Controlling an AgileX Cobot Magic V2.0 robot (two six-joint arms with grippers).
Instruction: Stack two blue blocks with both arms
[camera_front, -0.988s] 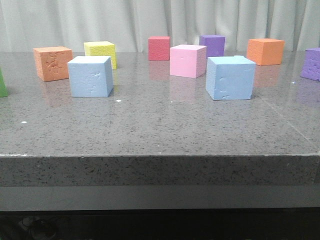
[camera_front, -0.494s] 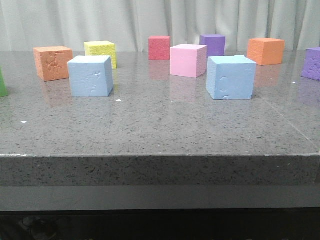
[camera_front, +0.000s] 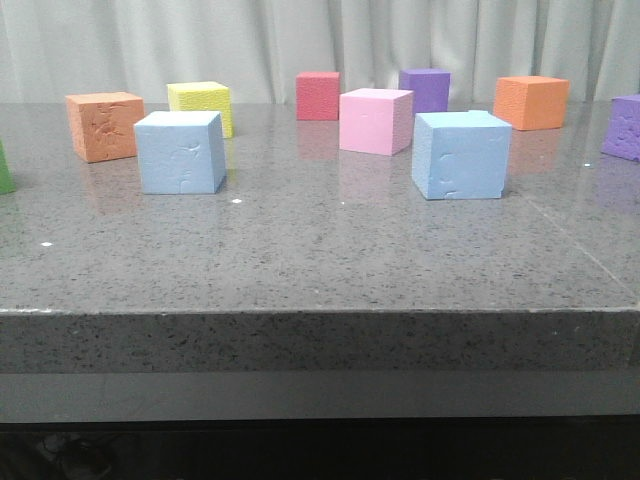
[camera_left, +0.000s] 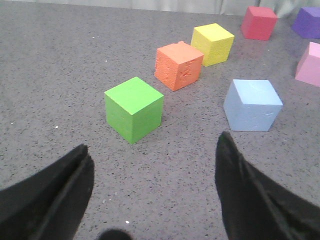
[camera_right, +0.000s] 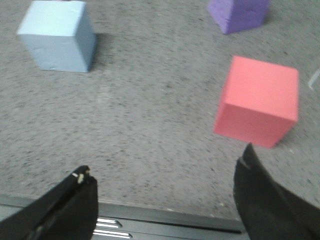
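The blue block on my right gripper's side (camera_front: 461, 156) is far away from the other one, so next my right gripper brings it to the middle (camera_front: 343, 195) before my left gripper does the stacking.
Two sky-blue foam blocks stand apart on the grey table, one at the left (camera_front: 180, 152) and one at the right (camera_front: 461, 155). Neither gripper shows in the front view. In the left wrist view my left gripper (camera_left: 154, 142) is open and empty above bare table, with a blue block (camera_left: 252, 105) ahead of one finger and apart from it. In the right wrist view my right gripper (camera_right: 165, 159) is open and empty over the table's edge, with a blue block (camera_right: 57, 36) far ahead.
Around the blue blocks stand an orange cube (camera_front: 105, 126), yellow cube (camera_front: 201, 103), red cube (camera_front: 318, 96), pink cube (camera_front: 376, 121), purple cubes (camera_front: 425, 90) (camera_front: 625, 128) and another orange cube (camera_front: 530, 102). A green cube (camera_left: 133, 109) stands near my left gripper, a coral cube (camera_right: 260, 102) near my right.
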